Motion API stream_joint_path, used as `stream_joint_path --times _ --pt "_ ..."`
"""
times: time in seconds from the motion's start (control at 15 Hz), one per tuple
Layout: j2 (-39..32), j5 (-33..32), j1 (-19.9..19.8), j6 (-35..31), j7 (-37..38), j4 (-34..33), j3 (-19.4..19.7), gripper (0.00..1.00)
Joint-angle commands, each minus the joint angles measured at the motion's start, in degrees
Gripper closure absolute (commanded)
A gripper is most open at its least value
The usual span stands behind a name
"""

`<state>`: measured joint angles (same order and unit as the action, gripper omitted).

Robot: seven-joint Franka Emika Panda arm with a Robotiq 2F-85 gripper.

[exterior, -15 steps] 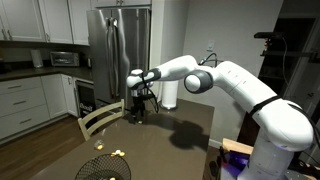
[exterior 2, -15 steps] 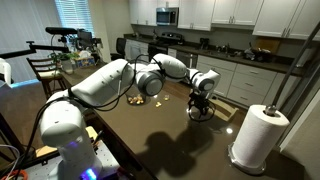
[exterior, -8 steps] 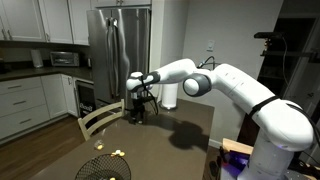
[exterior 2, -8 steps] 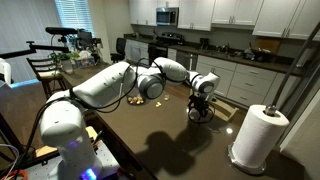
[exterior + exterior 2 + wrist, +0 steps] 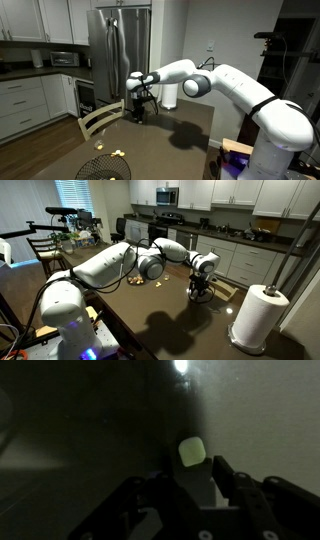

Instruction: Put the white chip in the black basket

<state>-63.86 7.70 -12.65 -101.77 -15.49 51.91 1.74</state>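
The white chip [image 5: 192, 452] is between the tips of my gripper's half-closed fingers, so I should keep closing them until they hold the chip before I lift it.
In the wrist view the white chip [image 5: 192, 452], a small pale square piece, lies on the dark table just beyond my gripper [image 5: 192, 468]. It sits between the two dark fingertips [image 5: 222, 466], close to the right one. The jaws stand partly drawn in and a gap still shows beside the chip. In both exterior views the gripper [image 5: 140, 100] [image 5: 200, 286] hangs low over the far end of the table, and the chip is too small to see there. The black basket [image 5: 104, 168] stands at the near end of the table, far from the gripper.
A paper towel roll [image 5: 256, 315] stands on the table near the gripper. Small pale-yellow bits [image 5: 116, 152] [image 5: 133, 280] lie beside the basket. A wooden chair [image 5: 100, 120] stands at the table's side, and a steel fridge [image 5: 120, 45] is behind it.
The arm has lowered a little over the table's far end. The jaws have drawn closer together round the chip.
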Motion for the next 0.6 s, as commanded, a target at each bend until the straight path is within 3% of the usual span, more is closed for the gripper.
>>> stream_joint_path --times 0.0,0.07,0.13,0.27,0.47,0.53 --pt "-0.9 -0.4 0.4 3.4 2.5 -2.3 0.7 0.85" --pt "-1.0 -0.5 0.4 3.9 2.8 -2.5 0.9 0.75" --pt "-1.0 -0.6 0.5 4.3 3.3 -2.5 1.0 0.52" --pt "-1.4 -1.8 0.1 6.0 4.4 -3.3 0.5 0.48" --pt "-1.0 -1.3 0.7 7.2 5.2 -2.8 1.7 0.29" --pt "-1.0 -1.3 0.7 7.6 5.4 -2.8 1.8 0.74"
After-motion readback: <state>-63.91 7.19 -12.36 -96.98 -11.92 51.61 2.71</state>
